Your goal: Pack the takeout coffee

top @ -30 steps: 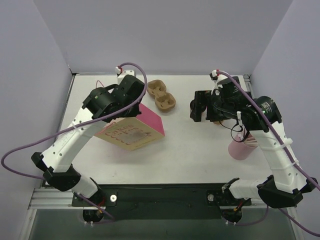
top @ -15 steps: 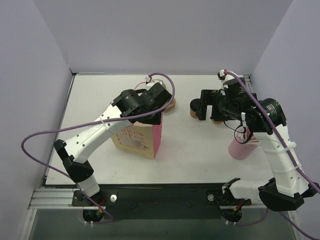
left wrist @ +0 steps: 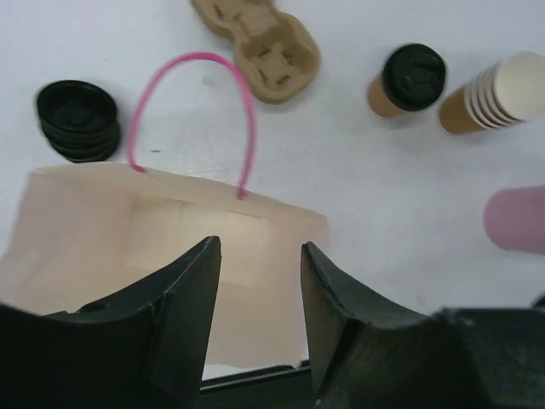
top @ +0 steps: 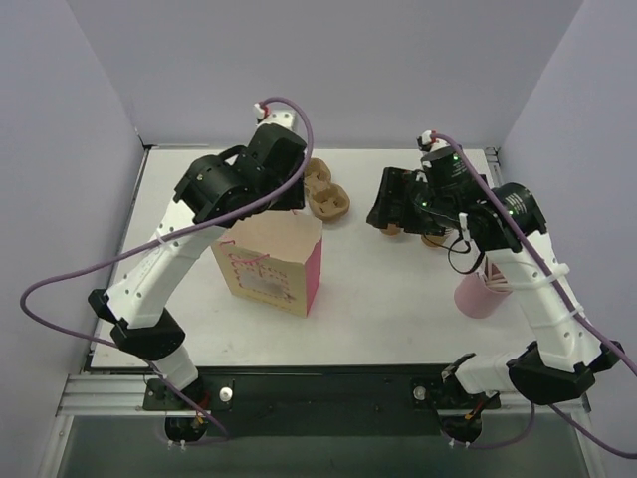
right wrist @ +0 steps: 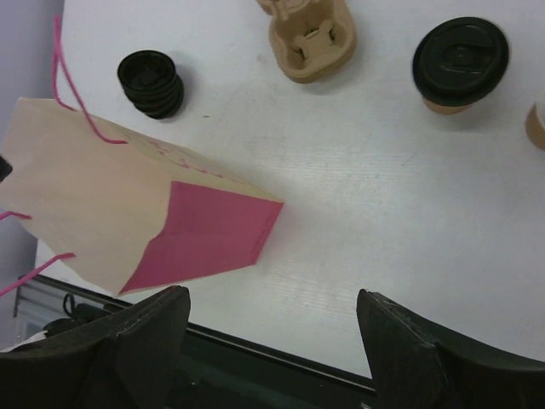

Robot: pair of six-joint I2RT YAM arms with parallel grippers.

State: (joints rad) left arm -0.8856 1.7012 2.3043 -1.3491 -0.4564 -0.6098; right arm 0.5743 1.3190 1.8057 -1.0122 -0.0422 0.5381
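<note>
The paper bag [top: 267, 279] stands crooked, and its pink side is toward my right gripper. Next, my right gripper pinches that side's top edge [top: 315, 242] and pulls the bag to the right.
The takeout coffee [left wrist: 409, 78], a small brown cup with a black lid, stands on the white table [right wrist: 409, 213] at the right; the right wrist view shows it [right wrist: 460, 61] too. A tan paper bag [top: 267, 259] with pink sides and pink string handles [left wrist: 200, 60] stands upright, mouth open. My left gripper [left wrist: 260, 247] hovers open over the bag's mouth [left wrist: 170, 247] with nothing between its fingers. My right gripper [right wrist: 272, 302] is open wide above bare table, short of the coffee and beside the bag [right wrist: 111, 204].
A brown pulp cup carrier [top: 323, 191] lies behind the bag. A stack of black lids [left wrist: 78, 119] sits left of it. A stack of lidless tan cups [left wrist: 502, 92] stands right of the coffee. A pink cup [top: 481, 294] stands by the right arm.
The bag was held tilted in the air by my left gripper; it now stands upright on the table, released. The left gripper has opened and drawn back. The right gripper shifted slightly left.
</note>
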